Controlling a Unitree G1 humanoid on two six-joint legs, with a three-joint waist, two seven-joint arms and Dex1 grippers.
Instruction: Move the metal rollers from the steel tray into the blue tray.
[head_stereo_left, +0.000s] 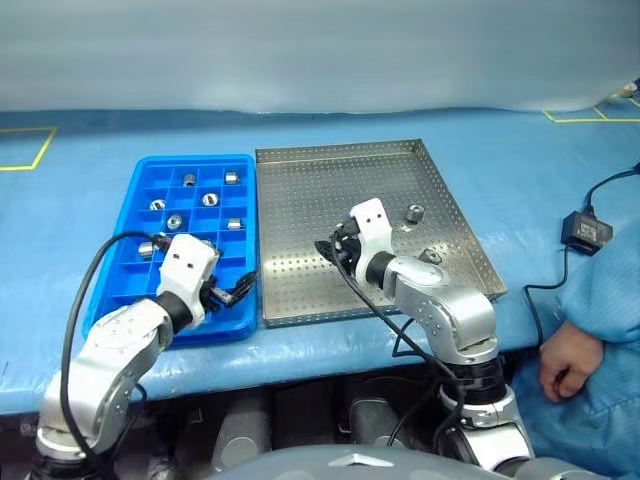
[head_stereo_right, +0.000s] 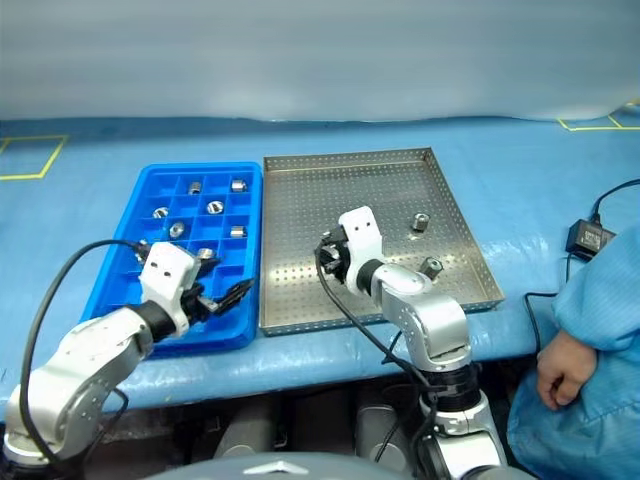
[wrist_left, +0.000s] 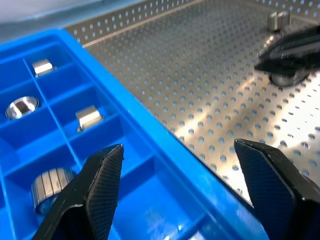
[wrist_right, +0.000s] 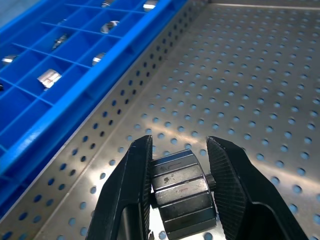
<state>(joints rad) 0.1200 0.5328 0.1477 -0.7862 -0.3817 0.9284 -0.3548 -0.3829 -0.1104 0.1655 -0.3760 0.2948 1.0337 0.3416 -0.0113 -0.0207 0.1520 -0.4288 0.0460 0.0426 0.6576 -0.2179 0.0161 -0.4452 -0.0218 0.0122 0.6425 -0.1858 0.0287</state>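
Note:
I have my right gripper's fingers on both ends of the metal roller (wrist_right: 183, 194), so I should keep going to the blue tray's empty near compartment (head_stereo_right: 212, 329) and let go inside it.
The steel tray (head_stereo_left: 300, 200) lies mid-table with the blue tray (head_stereo_left: 150, 300) against its left side. Two metal rollers (head_stereo_left: 415, 212) (head_stereo_left: 430, 257) stand on its right half. Several more rollers (head_stereo_left: 209, 199) sit in the blue tray's compartments. My right gripper (wrist_right: 180, 149) is shut on one metal roller (wrist_right: 180, 192), held just above the steel tray's perforated floor near its left wall. It also appears over the tray's centre-left (head_stereo_left: 335, 250). My left gripper (wrist_left: 177, 150) stands open with nothing between its fingers, over the blue tray's near right corner (head_stereo_left: 235, 292).
A person sits at the right, a hand (head_stereo_left: 565, 362) resting at the table edge below a blue sleeve. A black adapter (head_stereo_left: 586, 229) with its cable lies on the blue table cover right of the steel tray. Yellow tape marks (head_stereo_left: 30, 150) line the far corners.

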